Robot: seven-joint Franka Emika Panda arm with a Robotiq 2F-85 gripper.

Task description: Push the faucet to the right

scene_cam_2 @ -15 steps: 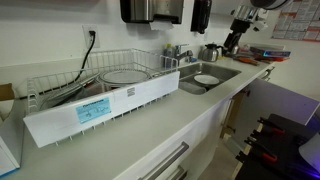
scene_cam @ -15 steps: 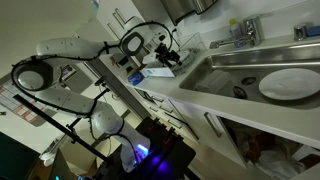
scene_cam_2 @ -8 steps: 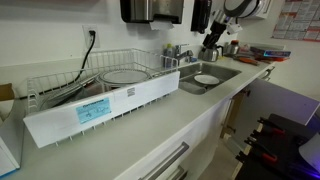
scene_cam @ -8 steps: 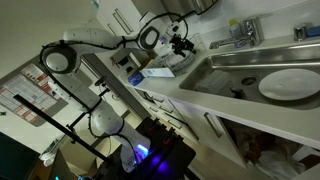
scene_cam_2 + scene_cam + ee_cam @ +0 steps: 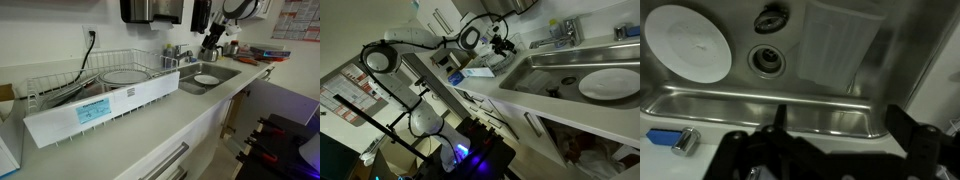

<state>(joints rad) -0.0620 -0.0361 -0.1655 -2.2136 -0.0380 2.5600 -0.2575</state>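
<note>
The robot's gripper should continue to move toward the faucet (image 5: pixel 567 34) until its fingers close beside the faucet, because the way over the sink's back rim (image 5: pixel 532 51) to it is open.
The faucet (image 5: pixel 560 33) is a small silvery tap on the back rim of the steel sink (image 5: pixel 552 62). In an exterior view it stands behind the basin (image 5: pixel 176 52). In the wrist view it is a bit of chrome at the bottom edge, mostly hidden behind the gripper. My black gripper (image 5: pixel 503 45) hangs above the sink's back rim, apart from the faucet and to its side (image 5: pixel 210 43). In the wrist view its two fingers (image 5: pixel 845 125) are spread wide and hold nothing.
A round white plate (image 5: pixel 688 42) lies in the basin beside the drain (image 5: pixel 768 60); it also shows in both exterior views (image 5: pixel 610 83) (image 5: pixel 206 79). A wire dish rack (image 5: pixel 110 80) stands on the counter next to the sink. Dispensers (image 5: pixel 150 10) hang on the wall.
Over the last second the arm swung the gripper from the counter's end towards the sink's back rim, closer to the faucet. It has moved only a little over the last half second, but is still moving.
</note>
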